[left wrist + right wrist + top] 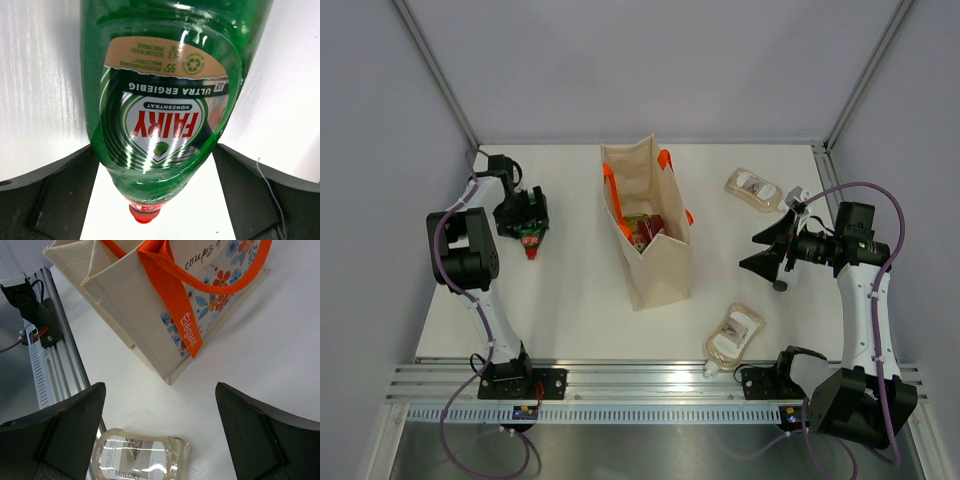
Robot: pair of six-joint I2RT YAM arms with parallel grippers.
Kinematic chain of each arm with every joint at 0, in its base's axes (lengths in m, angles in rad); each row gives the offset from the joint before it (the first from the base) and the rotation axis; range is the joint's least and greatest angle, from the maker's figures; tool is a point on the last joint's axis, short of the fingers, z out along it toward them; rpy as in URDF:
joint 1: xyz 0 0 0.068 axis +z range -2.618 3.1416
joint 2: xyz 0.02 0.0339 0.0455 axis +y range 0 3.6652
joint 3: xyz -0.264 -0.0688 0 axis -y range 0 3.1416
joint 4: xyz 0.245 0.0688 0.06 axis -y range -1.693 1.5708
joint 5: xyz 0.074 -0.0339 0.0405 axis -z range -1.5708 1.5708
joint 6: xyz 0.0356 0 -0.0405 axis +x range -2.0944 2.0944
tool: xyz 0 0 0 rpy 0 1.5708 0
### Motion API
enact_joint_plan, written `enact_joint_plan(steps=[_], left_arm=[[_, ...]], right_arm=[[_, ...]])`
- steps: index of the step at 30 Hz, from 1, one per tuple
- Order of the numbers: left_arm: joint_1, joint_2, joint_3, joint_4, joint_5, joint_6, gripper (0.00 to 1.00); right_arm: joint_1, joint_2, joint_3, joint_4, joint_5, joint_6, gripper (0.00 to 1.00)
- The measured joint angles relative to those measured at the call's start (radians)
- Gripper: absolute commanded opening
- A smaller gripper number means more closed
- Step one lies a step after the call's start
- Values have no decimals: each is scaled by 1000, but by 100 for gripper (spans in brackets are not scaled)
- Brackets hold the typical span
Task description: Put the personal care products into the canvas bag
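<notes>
I should open and turn my left gripper so that it closes across the bottle's thin side, because it now stretches across the green squeeze bottle's broad label where it narrows.
The canvas bag stands upright mid-table with orange handles; it also shows in the right wrist view. A red bottle shows inside it. My left gripper is open around the green squeeze bottle, whose red cap points past the fingertips, left of the bag. My right gripper is open and empty, right of the bag, above the table. One clear beige pouch lies at the back right, another at the front right, also in the right wrist view. The yellow bottle is hidden; the white one partly shows under my right gripper.
An aluminium rail runs along the table's near edge, with both arm bases on it. Grey walls and frame posts close the back and sides. White table lies between the left arm and the bag.
</notes>
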Motion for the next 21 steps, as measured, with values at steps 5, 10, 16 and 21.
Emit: enact_joint_plan(steps=[5, 10, 16, 21], left_arm=[[-6, -13, -2, 1, -32, 32, 99], [-7, -24, 12, -3, -66, 43, 99], [-6, -24, 76, -8, -58, 42, 99], [6, -20, 144, -10, -24, 40, 99]], right_arm=[[-1, 3, 2, -14, -9, -8, 99], [-2, 5, 2, -23, -9, -18, 100], [-4, 8, 5, -31, -10, -24, 99], [-6, 10, 10, -32, -11, -26, 99]])
